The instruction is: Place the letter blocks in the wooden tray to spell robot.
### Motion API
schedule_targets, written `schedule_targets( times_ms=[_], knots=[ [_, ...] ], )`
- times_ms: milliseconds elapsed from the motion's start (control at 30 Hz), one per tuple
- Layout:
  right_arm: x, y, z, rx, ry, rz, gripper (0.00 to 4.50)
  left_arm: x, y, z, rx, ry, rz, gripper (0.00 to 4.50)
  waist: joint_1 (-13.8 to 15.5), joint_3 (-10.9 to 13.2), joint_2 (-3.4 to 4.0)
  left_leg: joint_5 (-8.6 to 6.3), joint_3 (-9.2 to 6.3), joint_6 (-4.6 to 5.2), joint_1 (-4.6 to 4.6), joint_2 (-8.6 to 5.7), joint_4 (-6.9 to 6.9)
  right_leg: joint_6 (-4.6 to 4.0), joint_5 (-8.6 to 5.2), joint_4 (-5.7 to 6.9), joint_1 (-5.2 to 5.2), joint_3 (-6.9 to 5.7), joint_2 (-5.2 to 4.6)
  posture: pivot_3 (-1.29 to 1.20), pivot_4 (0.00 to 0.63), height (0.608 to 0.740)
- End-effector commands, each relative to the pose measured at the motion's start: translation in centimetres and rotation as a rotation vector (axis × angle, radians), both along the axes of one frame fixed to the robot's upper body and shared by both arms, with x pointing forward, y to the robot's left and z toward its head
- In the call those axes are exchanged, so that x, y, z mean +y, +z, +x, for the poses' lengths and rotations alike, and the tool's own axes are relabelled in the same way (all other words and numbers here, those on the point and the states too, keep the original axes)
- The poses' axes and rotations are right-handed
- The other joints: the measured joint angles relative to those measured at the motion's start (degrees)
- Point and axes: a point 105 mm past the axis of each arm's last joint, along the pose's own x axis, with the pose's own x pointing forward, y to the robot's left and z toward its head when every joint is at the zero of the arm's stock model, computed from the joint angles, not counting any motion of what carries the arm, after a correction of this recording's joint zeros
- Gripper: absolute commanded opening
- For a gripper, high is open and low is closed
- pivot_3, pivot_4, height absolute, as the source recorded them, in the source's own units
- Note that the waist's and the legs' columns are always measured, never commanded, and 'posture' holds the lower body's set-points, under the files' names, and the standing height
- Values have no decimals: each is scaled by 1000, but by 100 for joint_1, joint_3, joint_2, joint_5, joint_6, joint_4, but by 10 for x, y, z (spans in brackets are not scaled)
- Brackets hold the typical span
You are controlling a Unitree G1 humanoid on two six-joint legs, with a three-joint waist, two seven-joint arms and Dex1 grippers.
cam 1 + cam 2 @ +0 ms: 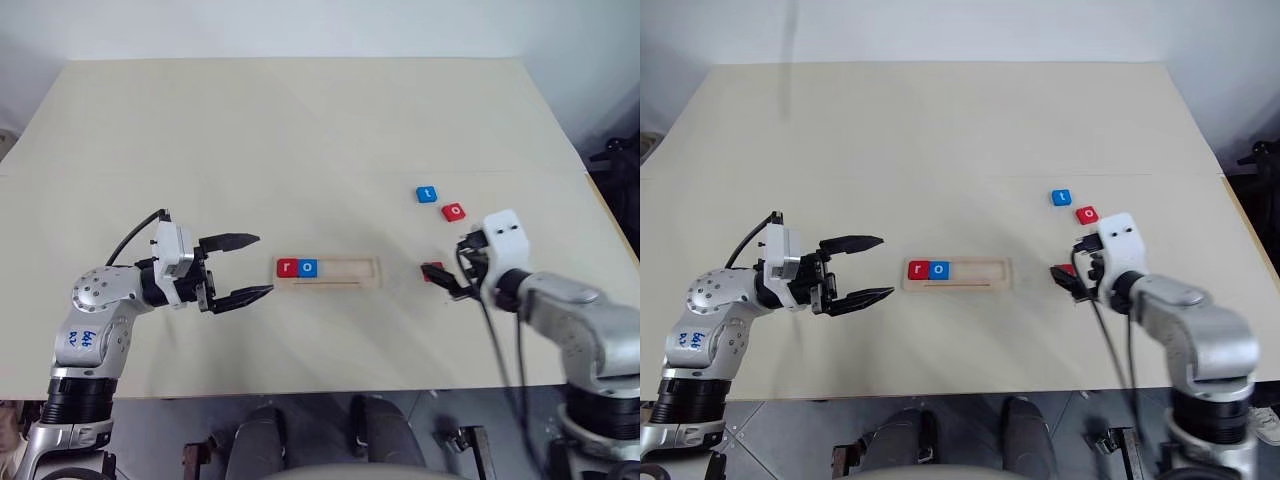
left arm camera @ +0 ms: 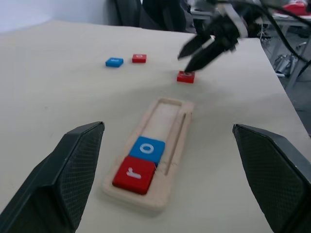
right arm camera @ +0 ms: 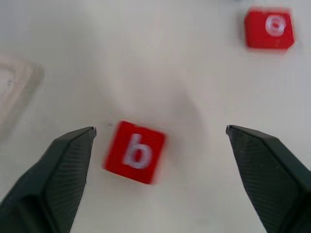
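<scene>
The red b block [image 3: 136, 152] lies face up between the open fingers of the robot's right gripper, so the robot should keep turning them until they line up with the block's front and back sides [image 3: 128, 176].
The wooden tray [image 1: 350, 270] lies in the middle of the table. Its left end holds a red "r" block [image 1: 288, 267] and a blue "o" block [image 1: 308, 267] side by side. A red "b" block [image 3: 136, 151] lies flat on the table right of the tray. My right gripper [image 3: 160, 129] stands open over it, fingers wide and not touching it. Farther back on the right lie a blue "t" block [image 1: 427, 194] and a red "o" block [image 1: 454, 211]. My left gripper [image 1: 245, 267] is open and empty, just left of the tray and pointing at it.
The pale table [image 1: 300, 130] stretches wide behind the tray. Its front edge runs close below both arms. Black cables [image 1: 495, 330] hang from my right wrist.
</scene>
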Motion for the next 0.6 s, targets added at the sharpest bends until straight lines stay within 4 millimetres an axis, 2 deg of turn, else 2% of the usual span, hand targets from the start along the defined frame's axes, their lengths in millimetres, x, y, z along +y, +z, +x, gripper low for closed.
schedule_targets(
  times_ms=[33, 100, 200, 333, 533, 600],
  knots=[
    [9, 8, -2, -41, 322, -35, 4478, -4, 4, -7, -43, -62, 38, 4500, 1, 1, -2, 0, -1, 0, 2, 0, 1, 0, 0, -3, 2, -1, 0, 0, 150, 740],
    [6, 3, -4, -37, 514, -98, 4478, -8, 5, -9, -46, -96, 48, 4500, 1, 2, -3, 0, 0, -1, 6, 0, 2, 3, 2, -7, 8, -1, 0, 0, 150, 740],
    [0, -2, -1, -38, 683, -163, 4478, -12, 6, -11, -51, -128, 50, 4500, -14, 2, -4, 1, 8, -1, 6, 0, 7, 15, 8, -16, 11, 1, -1, 0, 150, 740],
    [-10, -10, 18, -7, 759, -236, 4478, -16, 6, -12, -54, -141, 55, 4500, -7, 5, -1, 1, 15, -2, 7, 0, 20, 18, 11, -13, 11, 4, -2, 0, 150, 740],
    [-4, -18, 37, -7, 807, -249, 4478, -18, 8, -11, -71, -108, 38, 4500, -5, 6, 0, 2, 17, -4, 6, 2, 24, 18, 11, -12, 10, 5, -3, 0, 150, 740],
    [-3, -23, 37, 21, 823, -242, 4101, -18, 8, -12, -69, -102, 37, 4500, -5, 5, 0, 2, 19, -4, 6, 1, 26, 19, 11, -10, 11, 5, -4, 0, 150, 740]
  ],
)
